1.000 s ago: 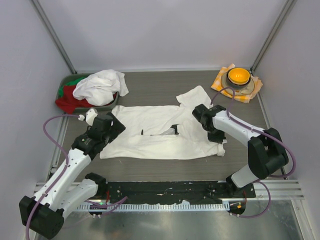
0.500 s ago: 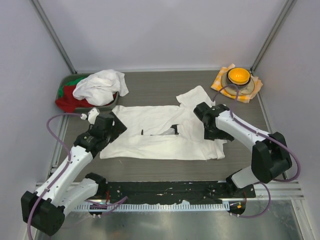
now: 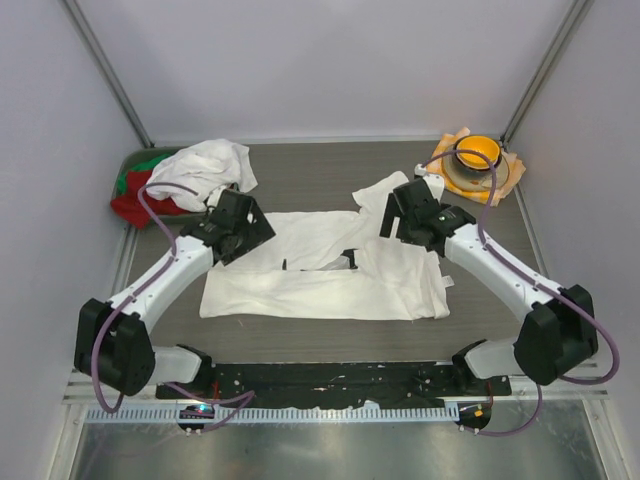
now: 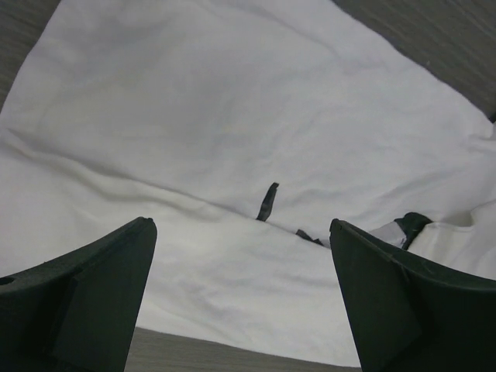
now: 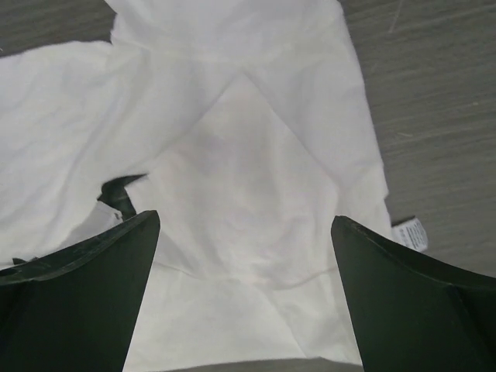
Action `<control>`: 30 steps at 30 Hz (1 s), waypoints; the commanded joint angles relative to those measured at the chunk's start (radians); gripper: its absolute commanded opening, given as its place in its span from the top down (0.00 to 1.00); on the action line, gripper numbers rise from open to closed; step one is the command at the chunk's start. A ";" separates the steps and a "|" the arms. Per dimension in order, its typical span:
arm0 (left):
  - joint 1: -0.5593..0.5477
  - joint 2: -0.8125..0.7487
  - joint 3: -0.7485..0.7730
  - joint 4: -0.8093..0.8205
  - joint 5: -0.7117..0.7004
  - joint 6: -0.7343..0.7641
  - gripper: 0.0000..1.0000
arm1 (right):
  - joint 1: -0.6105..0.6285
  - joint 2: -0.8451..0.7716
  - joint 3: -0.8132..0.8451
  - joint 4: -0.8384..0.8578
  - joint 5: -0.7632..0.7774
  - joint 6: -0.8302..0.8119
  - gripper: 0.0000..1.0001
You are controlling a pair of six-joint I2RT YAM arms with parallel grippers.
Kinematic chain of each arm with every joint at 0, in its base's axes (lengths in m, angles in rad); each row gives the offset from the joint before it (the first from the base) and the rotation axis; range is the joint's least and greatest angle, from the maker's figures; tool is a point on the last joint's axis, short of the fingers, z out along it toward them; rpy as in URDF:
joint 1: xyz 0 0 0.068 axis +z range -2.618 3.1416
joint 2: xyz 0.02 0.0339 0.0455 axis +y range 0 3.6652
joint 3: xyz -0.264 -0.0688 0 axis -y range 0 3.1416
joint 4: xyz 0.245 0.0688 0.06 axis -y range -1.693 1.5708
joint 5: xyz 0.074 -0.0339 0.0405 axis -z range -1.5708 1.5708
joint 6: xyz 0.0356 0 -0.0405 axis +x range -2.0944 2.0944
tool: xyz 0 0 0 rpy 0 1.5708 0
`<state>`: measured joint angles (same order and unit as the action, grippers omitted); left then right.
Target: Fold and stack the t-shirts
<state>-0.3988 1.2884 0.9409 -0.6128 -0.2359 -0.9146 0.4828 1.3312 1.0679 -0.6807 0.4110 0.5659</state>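
My left gripper and right gripper have the spread t-shirt lying back from the table's front edge (image 3: 325,343), so they should push down on its near part (image 3: 275,294) and pull it closer first.
One white t-shirt (image 3: 320,272) lies spread and partly folded in the middle of the table, its right side turned in and one sleeve pointing to the back. A second white t-shirt (image 3: 205,166) is heaped on the bin at the back left. My left gripper (image 3: 240,224) hovers open over the spread shirt's back left part; in the left wrist view the gripper (image 4: 240,225) has only white cloth (image 4: 232,116) below it. My right gripper (image 3: 410,214) hovers open over the shirt's back right part, and in the right wrist view the gripper (image 5: 245,217) holds nothing above the folded cloth (image 5: 248,178).
A green bin (image 3: 132,160) with red and green garments stands at the back left. At the back right an orange bowl (image 3: 477,150) sits on an orange-and-white checked cloth (image 3: 500,186). A small white label (image 5: 409,232) lies by the shirt's edge.
My right gripper has opened, let go of the shirt's right side and moved toward the back. The left arm has swung back and inward over the shirt.
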 commanded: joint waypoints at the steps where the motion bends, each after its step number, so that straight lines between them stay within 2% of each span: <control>1: 0.009 0.107 0.149 0.061 -0.009 0.046 0.00 | -0.062 0.114 0.066 0.237 -0.093 -0.038 0.00; 7: 0.031 0.365 0.427 -0.039 -0.059 0.085 0.00 | -0.235 0.287 0.164 0.334 -0.107 -0.002 0.01; 13: 0.044 0.512 0.525 -0.044 -0.089 0.057 0.00 | -0.276 0.518 0.375 0.386 -0.253 -0.026 0.02; 15: 0.044 0.537 0.552 -0.065 -0.066 0.062 0.00 | -0.276 0.536 0.383 0.383 -0.360 -0.008 0.03; 18: 0.041 0.514 0.494 -0.042 -0.036 0.042 0.00 | -0.247 0.484 0.305 0.422 -0.387 0.009 0.04; 25: -0.023 0.344 0.316 -0.068 0.000 0.040 0.00 | -0.073 0.344 0.196 0.241 -0.285 0.002 0.04; 26: -0.031 0.301 0.259 -0.068 0.003 0.042 0.00 | -0.022 0.317 0.179 0.224 -0.269 -0.012 0.03; 30: -0.052 0.201 0.115 -0.048 0.050 0.048 0.00 | 0.057 0.269 0.083 0.178 -0.225 -0.008 0.03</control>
<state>-0.4305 1.6035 1.1606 -0.6647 -0.2344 -0.8646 0.4721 1.6798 1.2282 -0.4236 0.1253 0.5629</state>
